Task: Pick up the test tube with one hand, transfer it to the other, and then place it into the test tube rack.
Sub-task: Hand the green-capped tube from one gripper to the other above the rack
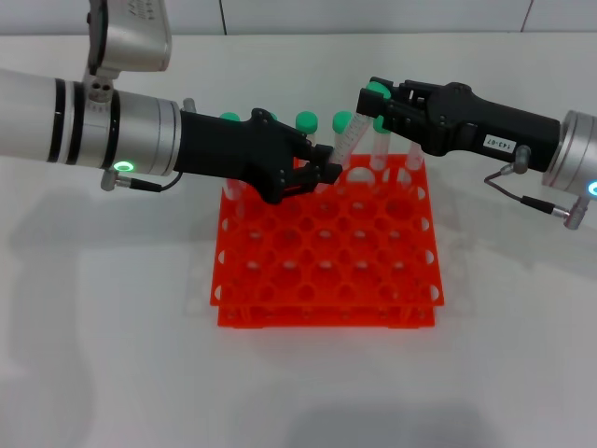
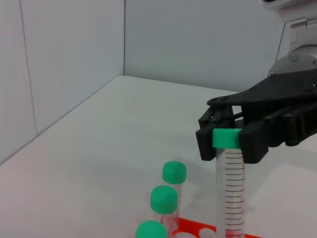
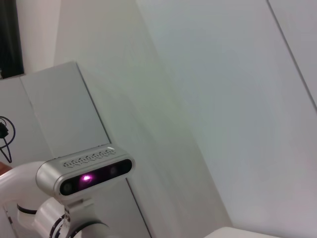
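The rack's back holes point(image 1: 257, 200) are blocked by my left gripper, still shut on the test tube. Next, my left gripper opens and moves back beside the rack point(image 1: 89, 247) before my right gripper lowers the test tube.
My right gripper point(image 1: 378, 101), black with a white label, is shut on the green cap of the test tube point(image 1: 381, 147). It holds the tube tilted over the back row of the orange-red rack point(image 1: 326, 315). The left wrist view shows this grip closely: the gripper point(image 2: 227, 141) clamps the cap and the clear tube point(image 2: 232, 188) hangs down towards the rack point(image 2: 198, 230). My left gripper point(image 1: 312, 177) hovers over the rack's back row. Its jaws hold the tube's lower part. The tube's lower end is hidden.
Several other green-capped tubes point(image 1: 306, 119) stand in the rack's back row; three show in the left wrist view point(image 2: 174, 172). The rack's front rows are open holes. The right wrist view shows a wall and the left arm's wrist camera point(image 3: 86, 173).
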Controlling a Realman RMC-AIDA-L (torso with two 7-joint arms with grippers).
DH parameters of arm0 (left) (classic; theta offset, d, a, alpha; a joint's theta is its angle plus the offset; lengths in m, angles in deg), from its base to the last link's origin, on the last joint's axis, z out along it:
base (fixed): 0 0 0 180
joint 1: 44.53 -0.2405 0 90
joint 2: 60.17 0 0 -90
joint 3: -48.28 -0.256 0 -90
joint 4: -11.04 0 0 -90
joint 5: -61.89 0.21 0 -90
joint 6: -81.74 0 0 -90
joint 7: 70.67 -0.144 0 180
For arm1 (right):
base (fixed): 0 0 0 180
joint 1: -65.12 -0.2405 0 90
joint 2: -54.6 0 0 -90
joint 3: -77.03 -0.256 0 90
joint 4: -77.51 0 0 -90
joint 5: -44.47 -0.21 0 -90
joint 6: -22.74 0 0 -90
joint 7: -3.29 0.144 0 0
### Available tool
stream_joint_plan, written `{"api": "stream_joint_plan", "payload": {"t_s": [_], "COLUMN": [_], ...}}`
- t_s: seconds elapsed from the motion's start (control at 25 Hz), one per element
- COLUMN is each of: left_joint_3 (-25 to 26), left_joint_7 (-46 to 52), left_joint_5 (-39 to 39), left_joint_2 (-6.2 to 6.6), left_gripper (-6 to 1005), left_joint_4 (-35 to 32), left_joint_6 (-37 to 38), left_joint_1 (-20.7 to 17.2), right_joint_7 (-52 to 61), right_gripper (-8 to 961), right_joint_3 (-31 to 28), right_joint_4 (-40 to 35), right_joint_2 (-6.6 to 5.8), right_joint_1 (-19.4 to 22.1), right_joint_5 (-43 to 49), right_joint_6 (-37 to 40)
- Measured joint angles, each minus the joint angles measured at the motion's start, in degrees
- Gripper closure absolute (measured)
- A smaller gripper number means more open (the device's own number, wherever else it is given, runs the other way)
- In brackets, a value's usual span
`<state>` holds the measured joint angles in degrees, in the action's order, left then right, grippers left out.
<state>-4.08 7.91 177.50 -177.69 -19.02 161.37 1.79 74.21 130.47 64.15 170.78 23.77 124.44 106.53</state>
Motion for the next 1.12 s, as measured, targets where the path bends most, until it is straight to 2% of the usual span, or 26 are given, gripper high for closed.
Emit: {"api": "stream_joint_plan", "payload": {"t_s": [0.16, 0.52, 0.96, 1.12], "left_joint_3": [0.0, 0.0, -1.4, -4.8], "left_joint_7": [0.0, 1.3, 8.8, 15.0], "left_joint_5": [0.0, 0.2, 0.8, 0.8], "left_joint_2": [-0.07, -0.06, 0.00, 0.02], "left_gripper": [768, 758, 745, 594], "left_joint_4": [0.0, -0.5, -6.2, -10.1], "left_joint_6": [0.0, 0.1, 2.3, 2.6], "left_joint_1": [0.0, 0.0, -1.2, -1.8], "right_joint_7": [0.0, 0.1, 0.4, 0.4], "right_gripper": [698, 698, 699, 699], "right_joint_3": [-0.1, -0.2, 0.0, 0.0], "right_joint_4": [0.0, 0.0, -0.4, -0.6], "right_joint_2": [0.00, 0.00, -0.01, -0.13], "right_joint_1": [-0.1, 0.2, 0.3, 0.4], "right_joint_5": [0.0, -0.5, -0.9, -0.9], "right_joint_6": [-0.3, -0.4, -0.4, -0.3]}}
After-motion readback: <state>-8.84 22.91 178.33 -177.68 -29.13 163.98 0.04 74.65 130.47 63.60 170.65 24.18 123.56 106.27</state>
